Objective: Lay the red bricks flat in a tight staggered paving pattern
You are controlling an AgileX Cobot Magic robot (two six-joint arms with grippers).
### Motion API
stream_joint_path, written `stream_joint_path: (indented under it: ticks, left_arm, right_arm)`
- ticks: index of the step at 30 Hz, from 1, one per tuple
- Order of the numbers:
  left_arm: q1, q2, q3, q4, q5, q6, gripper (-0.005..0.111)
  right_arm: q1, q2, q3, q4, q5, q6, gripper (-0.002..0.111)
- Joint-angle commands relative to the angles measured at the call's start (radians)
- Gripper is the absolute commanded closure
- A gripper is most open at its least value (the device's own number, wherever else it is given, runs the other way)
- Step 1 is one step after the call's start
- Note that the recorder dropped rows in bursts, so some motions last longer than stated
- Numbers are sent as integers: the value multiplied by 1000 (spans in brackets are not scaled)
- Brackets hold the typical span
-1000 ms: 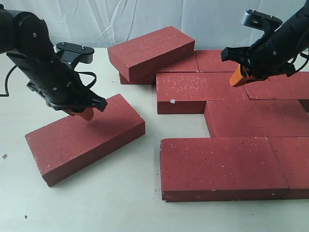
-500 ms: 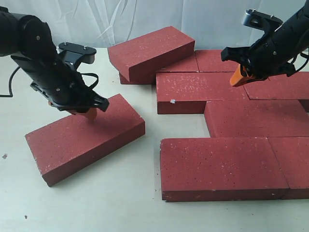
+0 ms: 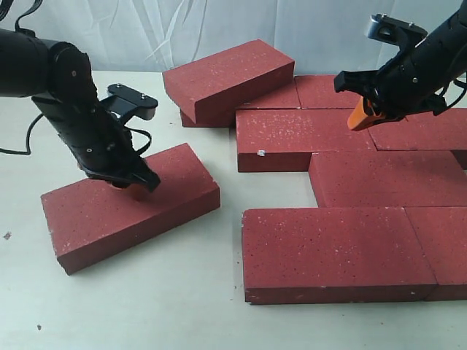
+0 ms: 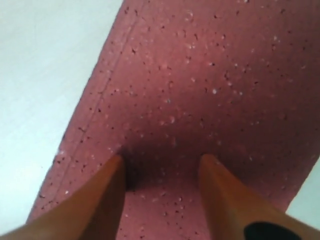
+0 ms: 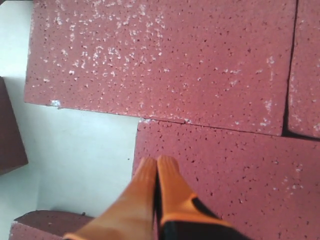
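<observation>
Next, I turn the loose brick [image 3: 175,187] straight with my left gripper first, because it lies crooked to the laid rows, and then push the end [image 3: 57,227] farthest from the rows.
One loose red brick [image 3: 109,219] lies flat and askew on the left of the table. My left gripper [image 3: 135,186] is open, its orange fingertips spread and resting on that brick's top face [image 4: 200,75], with nothing held between them [image 4: 161,159]. Several more red bricks [image 3: 328,251] lie flat in staggered rows on the right. Another brick [image 3: 226,76] leans tilted on a flat one at the back. My right gripper [image 3: 359,118] hovers shut and empty above the second row from the front; its tips [image 5: 158,160] are over a brick's corner [image 5: 240,165].
The bare pale tabletop [image 3: 226,211] shows between the loose brick and the laid rows. A white curtain [image 3: 146,29] closes off the back. A small dark speck [image 3: 7,235] lies near the left edge.
My left arm has swung lower and further onto the loose brick, with its jaws a little wider. The brick's left end has shifted slightly away. The right arm has not moved.
</observation>
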Motion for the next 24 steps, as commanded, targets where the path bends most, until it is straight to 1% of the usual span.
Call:
stream_joint_path:
  ticks: [1,3,9,12,18,24]
  left_arm:
    - [-5,15,0,5,-68,171,61]
    - [-5,15,0,5,-96,234,61]
    - [-5,15,0,5,-136,507,61]
    - [-5,15,0,5,-142,561,61]
    - [-5,-8,-2,10,-147,550,61]
    - [-5,-95,-44,10,-114,363,61]
  right_arm:
    - [-2,0,2,3,-9,-6,109]
    - [-2,0,2,3,-9,-6,109]
    - [-2,0,2,3,-9,-6,109]
    - [-2,0,2,3,-11,-6,109]
    - [-2,0,2,3,-13,-6,109]
    - [-2,0,2,3,-21,-6,109]
